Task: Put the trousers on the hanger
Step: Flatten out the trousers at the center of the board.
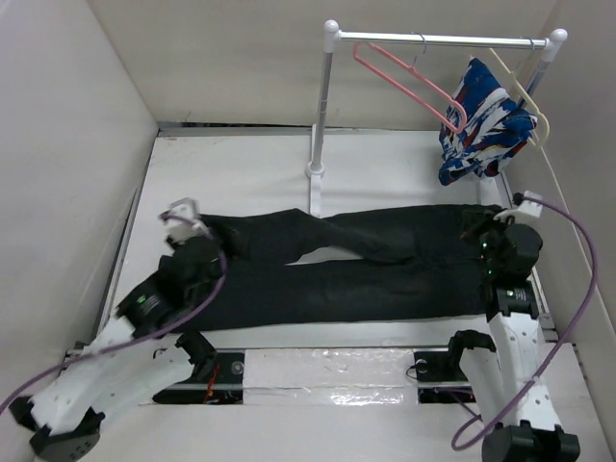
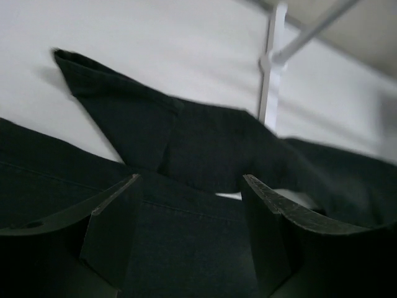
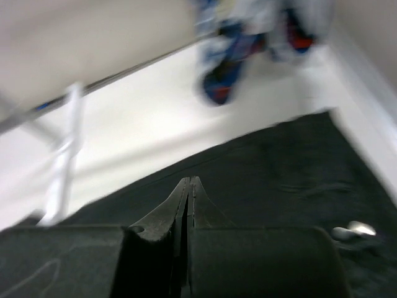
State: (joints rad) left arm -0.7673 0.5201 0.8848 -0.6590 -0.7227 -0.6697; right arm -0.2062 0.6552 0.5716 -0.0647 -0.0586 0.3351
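The rear leg end of the black trousers (image 2: 118, 105) is folded over crooked. Next, my left gripper grabs its hem corner and pulls it straight before I hang the trousers.
The black trousers (image 1: 366, 265) lie flat across the table, leg ends at the left and waist at the right. My left gripper (image 1: 207, 245) hovers high over the trouser legs, open and empty, with trouser fabric (image 2: 186, 236) showing between its fingers (image 2: 115, 223). My right gripper (image 1: 493, 239) is over the waist end, jaws pressed shut with nothing seen between them (image 3: 190, 181). The waist fabric (image 3: 285, 167) and a small metal button (image 3: 356, 230) lie below it. The pink hanger (image 1: 404, 77) hangs by its hook on the rail, apart from both grippers.
A white clothes rail (image 1: 433, 40) on a post (image 1: 318, 125) stands at the back; its post also shows in the left wrist view (image 2: 271, 68). A cream hanger (image 1: 525, 91) carries a blue, white and red garment (image 1: 481, 120). Pale walls enclose the table on three sides.
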